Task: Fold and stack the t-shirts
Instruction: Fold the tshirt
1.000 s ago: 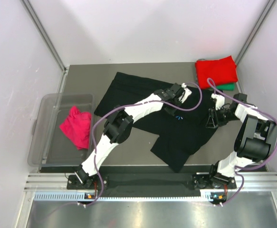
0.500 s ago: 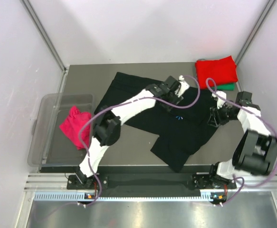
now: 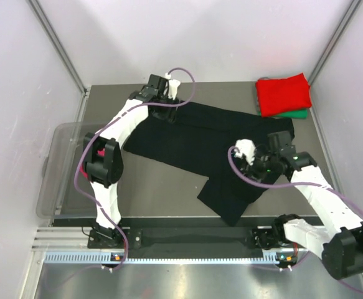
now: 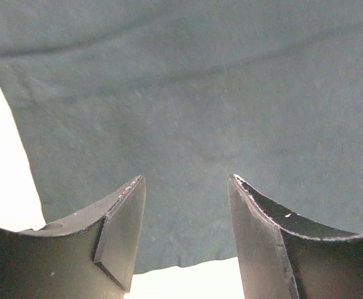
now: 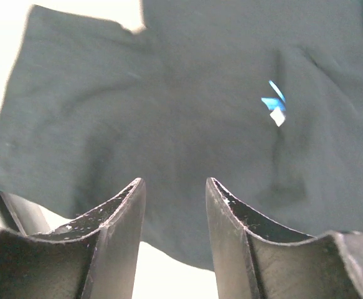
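I expect the sleeve will fold back over the t-shirt's body when I carry it across, because the sleeve (image 3: 227, 204) sticks out limp past the black t-shirt's near edge (image 3: 207, 177).
A black t-shirt (image 3: 193, 146) lies spread across the table. My left gripper (image 3: 164, 107) hovers over its far left corner. In the left wrist view that gripper (image 4: 186, 179) is open, with only dark cloth (image 4: 187, 93) beneath it and the cloth's edge close by. My right gripper (image 3: 251, 168) hangs over the shirt's right half. In the right wrist view this gripper (image 5: 174, 180) is open and holds nothing; a light-blue print with a white label (image 5: 273, 107) shows ahead of it. A folded red shirt (image 3: 284, 92) rests on a green one (image 3: 298, 114) at the far right corner. The magenta shirt is almost hidden behind my left arm.
A clear plastic bin (image 3: 56, 187) stands on the table's left side. Metal frame posts (image 3: 56, 43) rise at the far corners, and white walls close in the table on three sides.
My left gripper let go at the shirt's middle, opened wide and swung to the far left corner. The right gripper moved from the shirt's right edge inward, over the cloth.
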Robot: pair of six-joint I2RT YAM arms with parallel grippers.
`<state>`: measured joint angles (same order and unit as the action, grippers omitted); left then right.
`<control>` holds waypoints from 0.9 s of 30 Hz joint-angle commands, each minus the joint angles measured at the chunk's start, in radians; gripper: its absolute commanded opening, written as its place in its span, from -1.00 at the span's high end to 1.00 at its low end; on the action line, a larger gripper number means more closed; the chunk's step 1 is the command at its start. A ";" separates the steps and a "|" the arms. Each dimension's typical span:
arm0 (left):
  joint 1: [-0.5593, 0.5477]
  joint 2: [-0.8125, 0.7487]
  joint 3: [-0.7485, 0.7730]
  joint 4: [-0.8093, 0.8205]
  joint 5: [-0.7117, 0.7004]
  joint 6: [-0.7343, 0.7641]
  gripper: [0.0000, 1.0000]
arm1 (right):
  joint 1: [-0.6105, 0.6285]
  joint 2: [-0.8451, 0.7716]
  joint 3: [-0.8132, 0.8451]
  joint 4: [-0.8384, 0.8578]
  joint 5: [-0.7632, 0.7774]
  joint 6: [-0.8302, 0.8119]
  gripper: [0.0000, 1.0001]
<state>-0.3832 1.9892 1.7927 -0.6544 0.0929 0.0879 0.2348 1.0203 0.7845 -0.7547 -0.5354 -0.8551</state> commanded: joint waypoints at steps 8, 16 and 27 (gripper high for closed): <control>0.069 0.066 0.086 -0.090 0.142 0.004 -0.15 | 0.528 -0.014 -0.105 0.054 0.170 0.036 0.17; 0.072 0.103 0.111 -0.096 0.053 0.044 -0.15 | 0.754 0.003 -0.203 0.104 0.371 -0.059 0.18; 0.073 0.138 0.151 -0.109 -0.010 0.075 -0.15 | 0.843 0.000 -0.202 -0.020 0.314 -0.101 0.06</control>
<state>-0.3096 2.1075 1.8896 -0.7624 0.1066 0.1421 1.0393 1.0168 0.5484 -0.7315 -0.1909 -0.9321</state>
